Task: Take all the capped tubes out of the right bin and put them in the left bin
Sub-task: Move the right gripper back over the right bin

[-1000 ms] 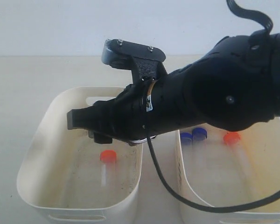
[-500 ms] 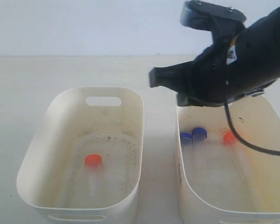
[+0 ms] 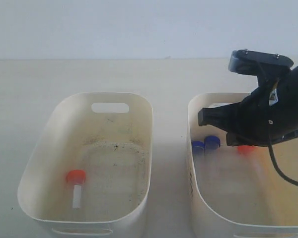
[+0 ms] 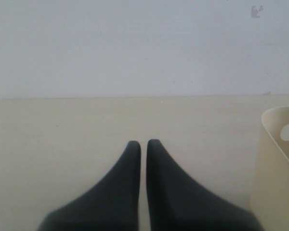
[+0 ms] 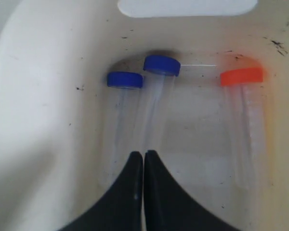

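Observation:
The inner blue-capped tube (image 3: 212, 143) lies on the bin's bottom below the right gripper's fingers with open space (image 5: 195, 122) next to it, so the robot should keep lowering that gripper until the fingers open above the tube.
The left bin (image 3: 44, 148), with a dark grime ring on its floor, holds one orange-capped tube (image 3: 76, 183) lying near its front left. The right bin (image 3: 194, 183) holds two blue-capped tubes (image 5: 124, 80) (image 5: 162, 65) side by side and one orange-capped tube (image 5: 241, 76). My right gripper (image 5: 144, 154) hovers shut and empty above the right bin, over the blue-capped pair; its arm (image 3: 268, 119) covers the bin's far end. My left gripper (image 4: 140, 143) is shut over bare table, beside the left bin's wall (image 4: 274, 163).
Both bins stand side by side on a pale beige table (image 3: 39, 79) with a narrow gap between them. A black cable (image 3: 283, 173) loops from the right arm over the right bin. A white wall rises behind the table.
The right arm has swung from over the left bin back to the right bin. The orange-capped tube left in the left bin has rolled toward its front left.

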You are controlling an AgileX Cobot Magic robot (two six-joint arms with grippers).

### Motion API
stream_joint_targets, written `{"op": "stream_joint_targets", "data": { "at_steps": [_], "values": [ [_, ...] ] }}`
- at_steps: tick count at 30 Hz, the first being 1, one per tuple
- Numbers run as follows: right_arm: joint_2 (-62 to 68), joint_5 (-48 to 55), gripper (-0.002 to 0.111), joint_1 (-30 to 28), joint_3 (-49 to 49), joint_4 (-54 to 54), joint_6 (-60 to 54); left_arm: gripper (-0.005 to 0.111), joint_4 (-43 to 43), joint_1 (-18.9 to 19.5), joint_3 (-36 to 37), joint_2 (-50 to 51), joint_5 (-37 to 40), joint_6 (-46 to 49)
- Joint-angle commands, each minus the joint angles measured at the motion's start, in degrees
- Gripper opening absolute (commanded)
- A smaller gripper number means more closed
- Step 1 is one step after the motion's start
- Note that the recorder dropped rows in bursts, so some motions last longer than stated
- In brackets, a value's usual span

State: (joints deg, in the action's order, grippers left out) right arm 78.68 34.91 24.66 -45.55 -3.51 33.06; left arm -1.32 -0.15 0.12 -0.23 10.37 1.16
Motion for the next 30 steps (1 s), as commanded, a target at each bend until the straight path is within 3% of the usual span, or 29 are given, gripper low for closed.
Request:
{"op": "stream_joint_targets", "data": {
  "at_steps": [1, 10, 30],
  "values": [
    [3.8, -0.6, 0.000, -0.3, 0.4, 0.0, -1.8, 0.004, -0.2, -0.4, -0.1, 0.2, -0.4, -0.2],
    [8.5, -5.2, 0.000, -0.3, 0.2, -0.2, -2.2, 0.004, -0.2, -0.4, -0.1, 0.2, -0.4, -0.2],
    [9.0, -5.0, 0.000, -1.8, 0.2, -0.7, -1.8, 0.004, -0.2, -0.4, -0.1, 0.2, -0.4, -0.2]
  ]
}}
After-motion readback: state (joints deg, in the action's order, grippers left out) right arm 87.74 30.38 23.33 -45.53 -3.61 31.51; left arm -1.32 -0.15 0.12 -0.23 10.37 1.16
